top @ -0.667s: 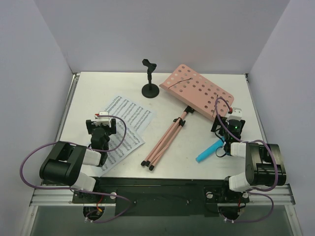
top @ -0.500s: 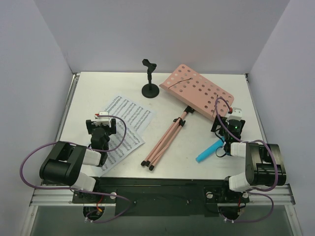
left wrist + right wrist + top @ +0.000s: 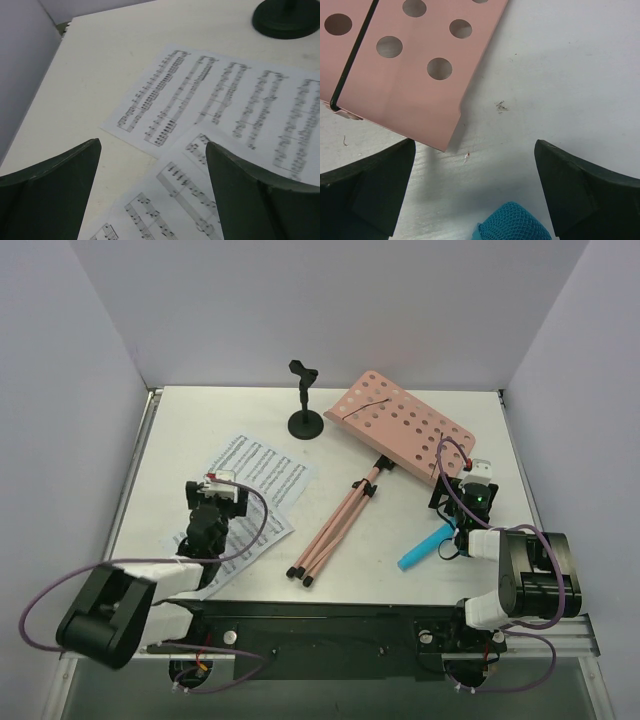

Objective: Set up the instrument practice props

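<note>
Next, my left gripper leaves the sheets while my right gripper lifts the music stand by its neck [image 3: 384, 463], because the music stand lies flat with its legs folded [image 3: 338, 525].
The pink music stand lies flat on the table, its hole-punched desk [image 3: 400, 425] at the back right and its folded legs [image 3: 335, 525] pointing to the near edge. A black wire page holder [image 3: 352, 60] crosses the desk [image 3: 410, 75]. Two white sheets of music overlap at the left, the far sheet [image 3: 262, 472] partly under the near one [image 3: 250, 532]. My left gripper [image 3: 218, 490] hangs open just above the sheets [image 3: 225, 95], nothing between its fingers [image 3: 152, 145]. My right gripper [image 3: 466, 480] stands open by the desk's near corner, empty [image 3: 475, 145].
A black microphone holder [image 3: 305, 410] on a round base [image 3: 287, 20] stands at the back, left of the desk. A blue toy microphone [image 3: 425, 546] lies close by the right gripper, its mesh head [image 3: 512, 222] just below the jaws. Walls close in the left, back and right.
The left arm has dropped its elbow toward the near edge, and its gripper has shifted slightly right and forward over the sheets. The right arm has not moved.
</note>
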Robot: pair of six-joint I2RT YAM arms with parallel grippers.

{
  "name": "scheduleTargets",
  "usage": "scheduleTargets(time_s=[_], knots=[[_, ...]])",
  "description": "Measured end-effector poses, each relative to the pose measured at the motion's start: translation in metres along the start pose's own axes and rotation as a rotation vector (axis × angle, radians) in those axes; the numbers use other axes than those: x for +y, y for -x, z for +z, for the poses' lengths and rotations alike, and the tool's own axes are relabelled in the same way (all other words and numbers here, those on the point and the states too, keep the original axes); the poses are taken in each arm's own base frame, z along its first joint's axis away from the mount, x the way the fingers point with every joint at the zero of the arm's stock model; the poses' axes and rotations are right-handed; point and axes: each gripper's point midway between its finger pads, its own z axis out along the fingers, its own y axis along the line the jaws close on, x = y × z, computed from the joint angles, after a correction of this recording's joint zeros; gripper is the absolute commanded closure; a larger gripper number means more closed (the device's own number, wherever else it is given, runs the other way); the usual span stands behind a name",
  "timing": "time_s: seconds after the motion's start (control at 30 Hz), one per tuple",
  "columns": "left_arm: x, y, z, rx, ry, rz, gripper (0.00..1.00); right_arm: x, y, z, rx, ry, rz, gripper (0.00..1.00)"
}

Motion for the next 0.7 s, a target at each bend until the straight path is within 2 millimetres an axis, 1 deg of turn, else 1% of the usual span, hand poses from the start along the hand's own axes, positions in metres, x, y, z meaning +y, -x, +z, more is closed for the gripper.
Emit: scheduleTargets(time_s=[0.07,0.13,0.2,0.23,0.27,0.33,0.4,0.47,0.5,0.57,0.6,0.63,0.7], knots=[[-0.019,0.027,-0.011,-0.036,-0.059,0.002,0.03,-0.001,-0.001,0.0,0.004,-0.01,0.001,0.0],[-0.032,0.069,-0.015,-0.089,-0.098,-0.037,0.03,-0.007,-0.006,-0.002,0.056,-0.048,0.004,0.0],[-0.033,0.099,-0.016,-0.121,-0.093,-0.087,0.03,-0.011,0.0,-0.004,0.099,-0.09,0.016,0.0],[-0.033,0.112,-0.016,-0.13,-0.087,-0.115,0.03,-0.012,0.007,-0.005,0.119,-0.109,0.028,0.0],[-0.032,0.12,-0.017,-0.128,-0.08,-0.15,0.03,-0.012,0.017,-0.006,0.13,-0.129,0.049,0.0],[-0.031,0.127,-0.017,-0.095,-0.063,-0.202,0.03,-0.014,0.045,-0.009,0.129,-0.166,0.096,0.0],[-0.03,0.127,-0.015,-0.017,-0.046,-0.24,0.03,-0.016,0.08,-0.016,0.09,-0.196,0.152,0.0],[-0.028,0.131,-0.014,0.049,-0.041,-0.256,0.03,-0.019,0.113,-0.028,0.044,-0.217,0.209,0.0],[-0.027,0.135,-0.013,0.069,-0.04,-0.264,0.03,-0.02,0.125,-0.036,0.025,-0.221,0.238,0.0],[-0.024,0.147,-0.013,0.101,-0.05,-0.286,0.03,-0.024,0.14,-0.049,0.007,-0.23,0.294,0.0],[-0.023,0.152,-0.013,0.109,-0.055,-0.303,0.03,-0.026,0.143,-0.055,0.008,-0.238,0.319,0.0],[-0.02,0.155,-0.014,0.116,-0.06,-0.322,0.03,-0.028,0.144,-0.06,0.014,-0.245,0.34,0.0],[-0.012,0.153,-0.014,0.139,-0.05,-0.365,0.03,-0.031,0.138,-0.068,0.043,-0.255,0.365,0.0]])
